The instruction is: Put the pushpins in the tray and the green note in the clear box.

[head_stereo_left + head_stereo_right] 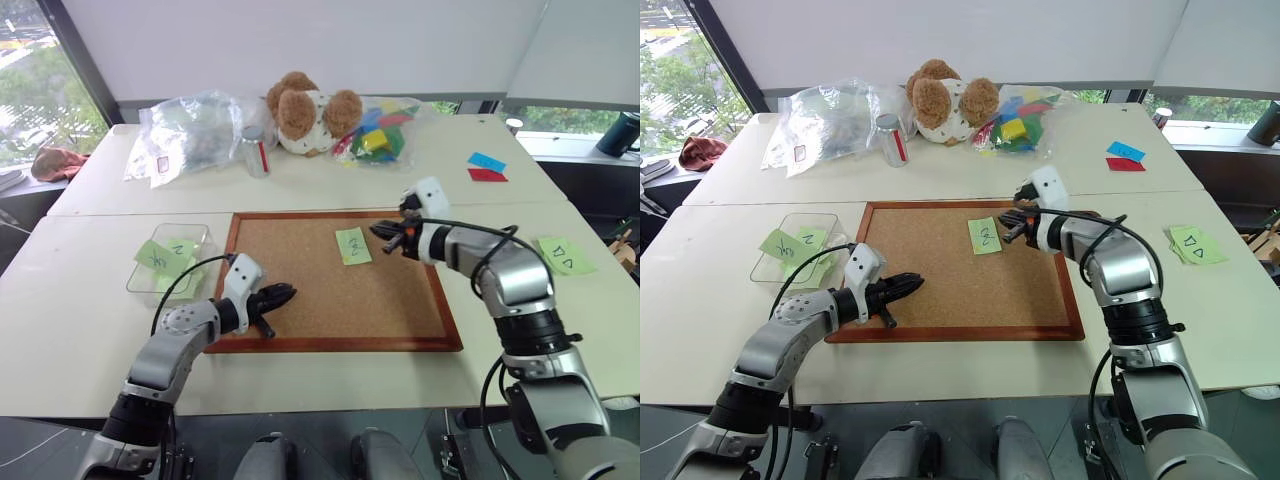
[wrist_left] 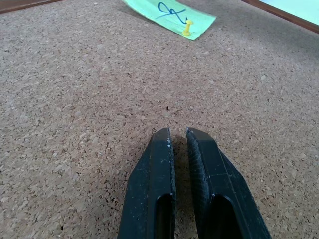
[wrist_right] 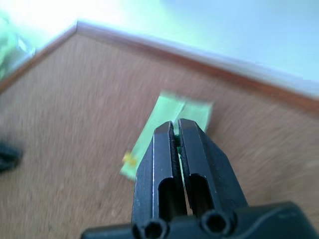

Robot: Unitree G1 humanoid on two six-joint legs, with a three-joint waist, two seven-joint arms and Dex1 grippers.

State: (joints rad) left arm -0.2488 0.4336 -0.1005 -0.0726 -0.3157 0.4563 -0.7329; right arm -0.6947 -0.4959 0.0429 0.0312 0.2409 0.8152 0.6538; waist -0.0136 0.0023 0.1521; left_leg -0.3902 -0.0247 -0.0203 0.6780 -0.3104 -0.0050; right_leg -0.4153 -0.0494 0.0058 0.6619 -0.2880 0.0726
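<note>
The robot's right gripper holds a pushpin [image 3: 178, 141] in its shut fingers, clear of the green note, so it should keep carrying it until it is over the tray, then let go.
The green note [image 1: 353, 245] lies on the corkboard [image 1: 300, 250], and a yellow-headed pushpin [image 2: 187, 27] stands in one end of it. My right gripper [image 1: 386, 232] hovers just right of and above the note with its fingers shut. Whether a pin is pinched between the tips I cannot tell. Over the board's front left part, my left gripper [image 1: 285, 294] is shut and points toward the note with nothing between its fingers [image 2: 157, 149]. The clear box [image 1: 205, 232] stands left of the board with pale green notes in it.
At the back of the table are clear plastic bags [image 1: 190, 130], a small jar [image 1: 257, 150], a plush bear [image 1: 305, 110] and a bag of coloured blocks [image 1: 380, 130]. Blue and red papers [image 1: 487, 167] and another green note [image 1: 565, 255] lie to the right.
</note>
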